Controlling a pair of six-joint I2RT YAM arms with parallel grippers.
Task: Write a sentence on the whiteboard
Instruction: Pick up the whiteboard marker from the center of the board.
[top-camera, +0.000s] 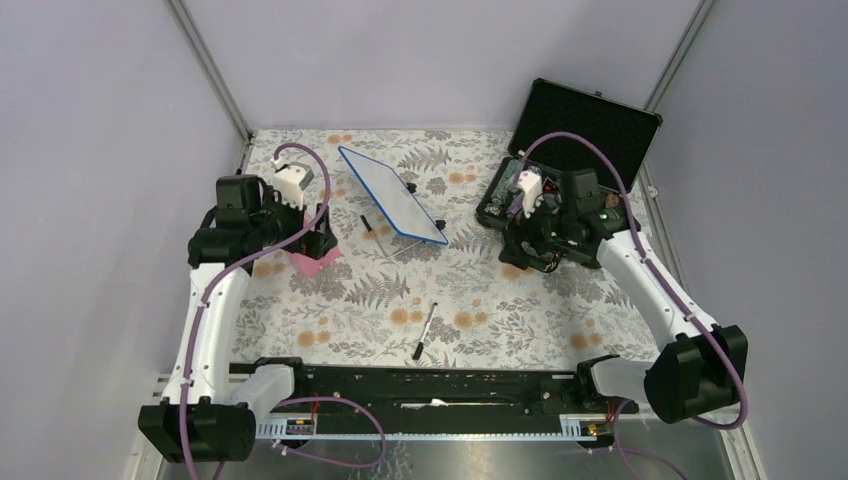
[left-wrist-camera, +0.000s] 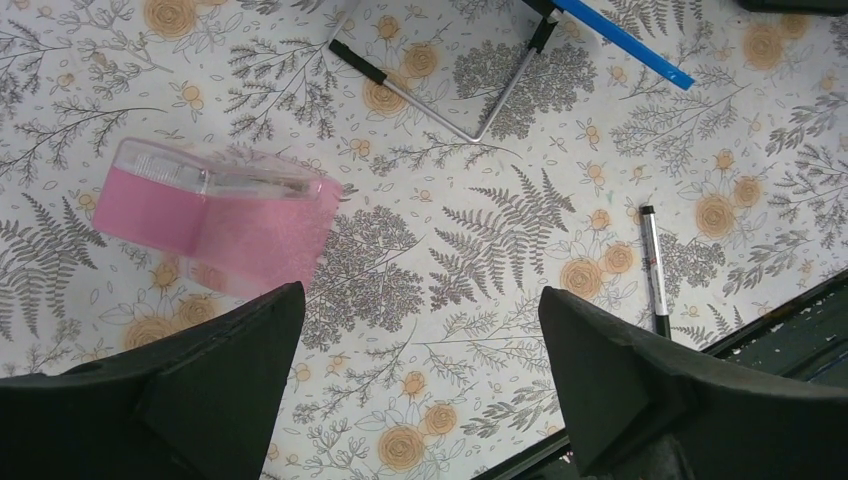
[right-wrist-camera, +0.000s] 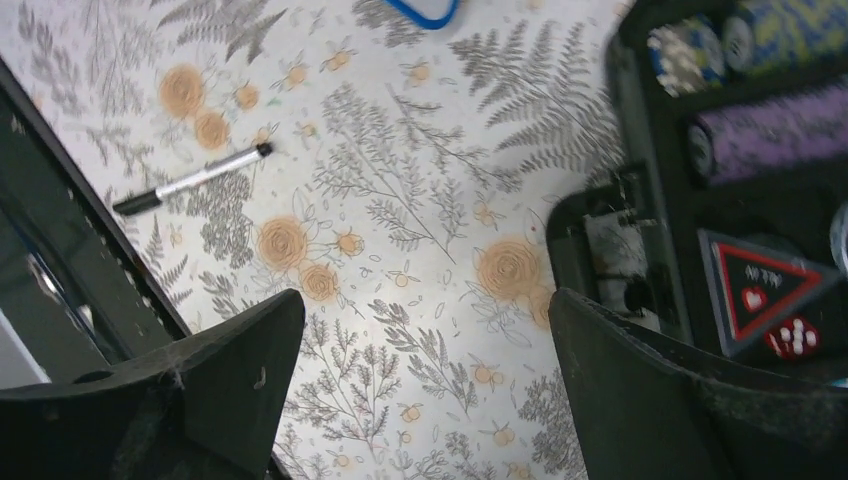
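My open right gripper should keep going toward the marker and close around the marker's white body, which lies clear of the black bar.
The whiteboard, blue-framed and white, stands tilted on a wire stand at the back middle of the table. Its blue edge shows in the left wrist view and a corner in the right wrist view. No sentence shows on its face. A black-and-silver marker lies on the flowered cloth near the front; it also appears as the marker and the marker. My left gripper hangs open beside a pink plastic container. My right gripper is open and empty over the cloth.
An open black foam-lined case with poker chips sits at the back right, close to my right gripper. The wire stand leg reaches forward from the board. A black rail runs along the near table edge.
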